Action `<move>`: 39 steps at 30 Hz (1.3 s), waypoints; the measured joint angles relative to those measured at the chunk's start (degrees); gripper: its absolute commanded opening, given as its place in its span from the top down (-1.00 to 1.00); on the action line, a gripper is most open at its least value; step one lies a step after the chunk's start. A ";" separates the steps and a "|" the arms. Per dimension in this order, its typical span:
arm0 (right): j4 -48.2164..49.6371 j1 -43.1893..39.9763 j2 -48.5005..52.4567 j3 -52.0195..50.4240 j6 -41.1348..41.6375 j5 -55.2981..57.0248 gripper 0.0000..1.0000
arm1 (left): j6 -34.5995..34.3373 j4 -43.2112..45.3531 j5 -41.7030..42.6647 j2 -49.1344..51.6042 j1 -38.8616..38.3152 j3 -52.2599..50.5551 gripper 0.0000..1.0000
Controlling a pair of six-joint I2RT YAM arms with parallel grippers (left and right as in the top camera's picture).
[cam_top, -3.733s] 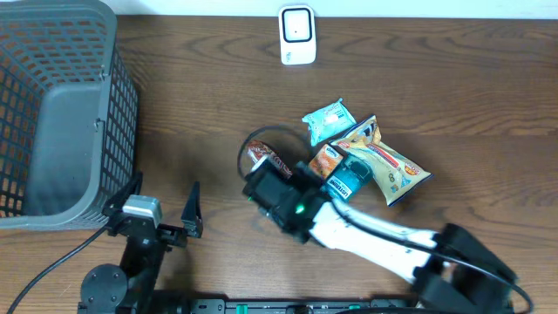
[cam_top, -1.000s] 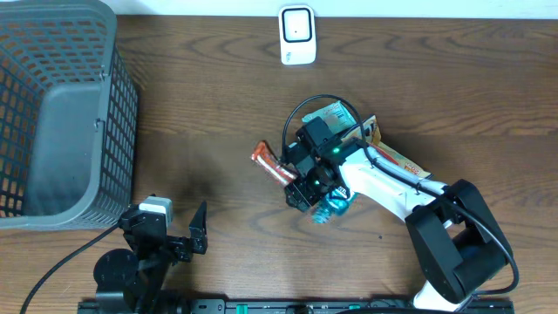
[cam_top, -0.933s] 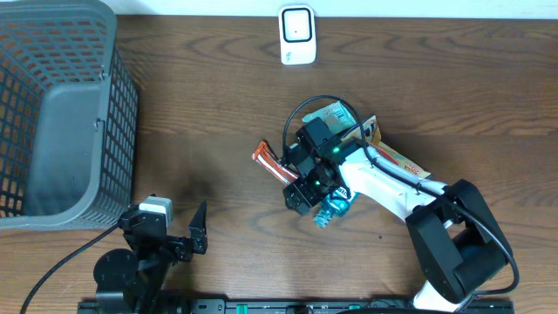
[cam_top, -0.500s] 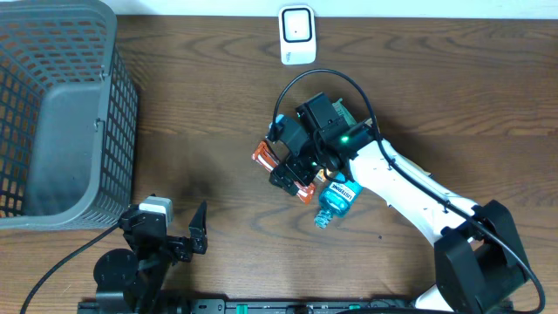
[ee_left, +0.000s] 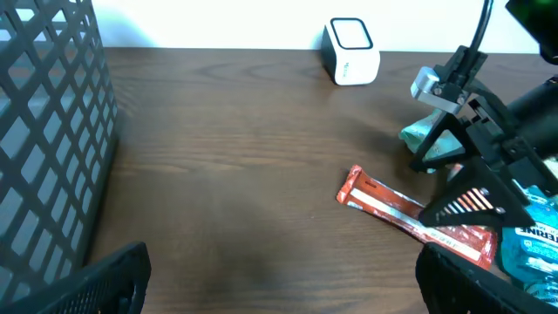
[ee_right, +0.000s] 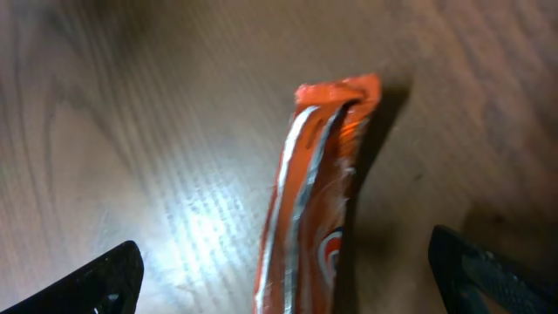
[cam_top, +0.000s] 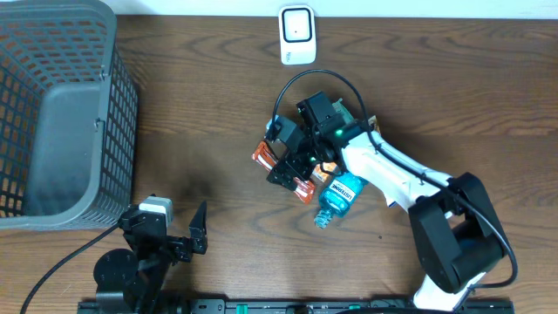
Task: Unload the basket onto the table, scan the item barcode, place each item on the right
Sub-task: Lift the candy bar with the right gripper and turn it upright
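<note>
The narrow width of the orange-red wrapper [ee_right: 307, 196] is between my right gripper's open fingers. I keep going down until they are on both sides of its middle [ee_right: 296, 279], and then close them there.
The item, an orange-red snack bar wrapper [cam_top: 266, 158], lies flat on the wooden table near its middle. My right gripper [cam_top: 288, 166] hovers just above it, open. In the right wrist view the wrapper [ee_right: 318, 183] runs between the two wide-apart black fingertips [ee_right: 109, 277] and neither touches it. The white barcode scanner [cam_top: 296, 35] stands at the table's far edge. My left gripper [cam_top: 166, 227] rests open at the front left with nothing in it. The left wrist view shows the wrapper [ee_left: 392, 208] and the scanner [ee_left: 351, 61] ahead of it.
A grey mesh basket [cam_top: 52, 113] fills the far left. A blue mouthwash bottle [cam_top: 336, 197] lies just right of the wrapper. A teal packet [ee_left: 420, 133] and a yellow snack bag [cam_top: 373, 129] lie partly under the right arm.
My right gripper has opened and let go of the wrapper, which now lies on the table. The arm shifted slightly up and left, uncovering the blue bottle. The left arm is now holding still.
</note>
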 measured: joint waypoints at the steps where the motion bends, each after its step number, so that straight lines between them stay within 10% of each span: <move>1: 0.68 -0.46 0.35 0.00 -0.04 -0.70 -0.99 | 0.00 -0.04 0.00 0.00 0.00 0.00 -0.94; 13: 5.88 -2.16 9.33 0.63 -1.14 -10.60 -0.76 | 0.00 0.02 0.00 0.00 0.00 0.00 -0.94; 27: 3.87 -2.05 11.80 1.44 -0.09 -12.57 0.95 | 0.00 -0.04 0.00 0.00 0.00 0.00 -0.94; 39: -0.22 -2.80 11.96 5.07 8.20 -17.05 0.98 | 0.00 -0.04 0.00 0.00 0.00 0.00 -0.94</move>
